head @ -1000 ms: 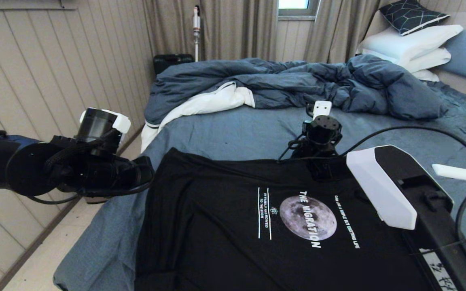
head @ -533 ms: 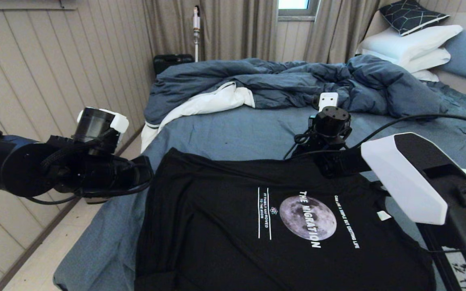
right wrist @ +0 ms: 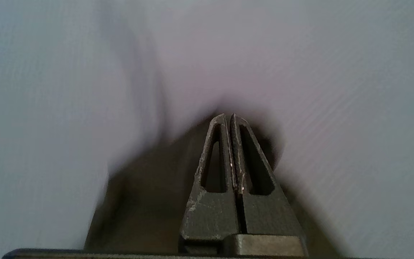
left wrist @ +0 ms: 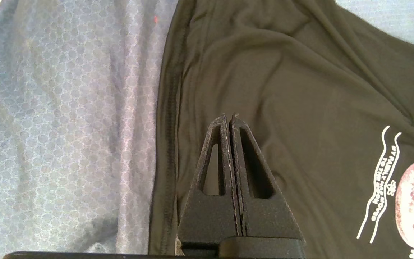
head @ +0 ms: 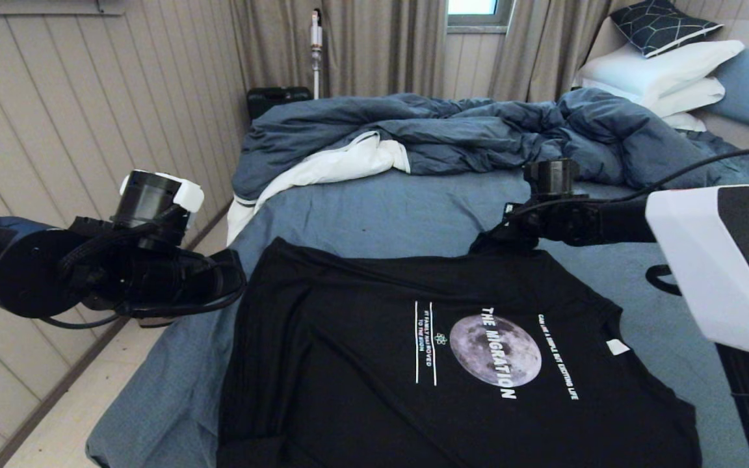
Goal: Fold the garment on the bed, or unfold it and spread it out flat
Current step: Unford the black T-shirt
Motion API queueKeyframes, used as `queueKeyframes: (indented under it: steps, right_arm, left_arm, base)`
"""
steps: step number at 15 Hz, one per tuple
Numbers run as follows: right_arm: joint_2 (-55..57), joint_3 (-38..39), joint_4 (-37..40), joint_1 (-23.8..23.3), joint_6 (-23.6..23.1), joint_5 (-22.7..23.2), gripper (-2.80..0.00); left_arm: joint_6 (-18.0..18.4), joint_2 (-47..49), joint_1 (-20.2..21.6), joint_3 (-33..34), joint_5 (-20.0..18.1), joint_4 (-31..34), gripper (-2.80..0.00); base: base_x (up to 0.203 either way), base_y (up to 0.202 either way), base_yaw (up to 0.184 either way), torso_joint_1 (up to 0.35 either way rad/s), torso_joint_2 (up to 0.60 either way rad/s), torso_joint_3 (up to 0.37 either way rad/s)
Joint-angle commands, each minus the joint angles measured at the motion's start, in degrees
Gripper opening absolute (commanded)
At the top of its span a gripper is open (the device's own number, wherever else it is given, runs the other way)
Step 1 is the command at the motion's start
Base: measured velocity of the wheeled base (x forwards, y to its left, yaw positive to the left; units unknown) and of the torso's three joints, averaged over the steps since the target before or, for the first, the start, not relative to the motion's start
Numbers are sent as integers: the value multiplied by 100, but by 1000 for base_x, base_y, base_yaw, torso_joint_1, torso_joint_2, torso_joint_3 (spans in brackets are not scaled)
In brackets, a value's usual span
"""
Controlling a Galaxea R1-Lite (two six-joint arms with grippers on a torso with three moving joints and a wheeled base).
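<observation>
The far sleeve (head: 488, 244) is bunched up at the fingers of the robot's right gripper, so next the right gripper moves back toward the shirt's shoulder (head: 539, 261) and then pushes the sleeve's fold away from the shirt.
The garment (head: 413, 390), a black T-shirt with a grey moon print, lies spread print-up on the bed (head: 381, 208). My left gripper (head: 239, 276) hovers at the shirt's left edge. Its fingers are shut and empty just above the black cloth (left wrist: 300, 72), beside the hem and the blue-grey sheet (left wrist: 67, 126). My right gripper (head: 482, 246) lies level at the far sleeve. It is shut (right wrist: 228, 116) and empty, and the dark sleeve (right wrist: 149, 201) lies loose under its fingertips. The right wrist view is blurred.
A crumpled dark blue duvet (head: 478, 130) with white lining fills the far side of the bed. White pillows (head: 660, 71) are stacked at the far right. A panelled wall (head: 56, 130) and a strip of floor (head: 88, 403) run along the bed's left side.
My right arm has swung to the right and its wrist has turned from pointing down to lying level, uncovering the shirt's neck and label. The left arm has stayed where it was.
</observation>
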Motion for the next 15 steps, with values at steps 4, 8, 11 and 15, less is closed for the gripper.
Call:
queueKeyframes:
  steps: [4, 8, 11, 15]
  right_arm:
    - [-138, -145, 1331, -265, 192, 1093, -280]
    - [-401, -94, 1330, -265, 278, 1083, -280]
    - [-842, 315, 1353, -295, 312, 1057, -280]
    - [-1082, 1165, 1343, -342, 132, 1036, -280]
  left_arm:
    - [-23, 23, 0, 1, 8, 1, -280]
    - [-14, 2, 0, 2, 25, 1, -280]
    - [-23, 23, 0, 2, 25, 1, -280]
    - [11, -11, 0, 62, 17, 2, -280]
  base:
    - [0, 0, 0, 0, 0, 0]
    - [0, 0, 0, 0, 0, 0]
    - [0, 0, 0, 0, 0, 0]
    - [0, 0, 0, 0, 0, 0]
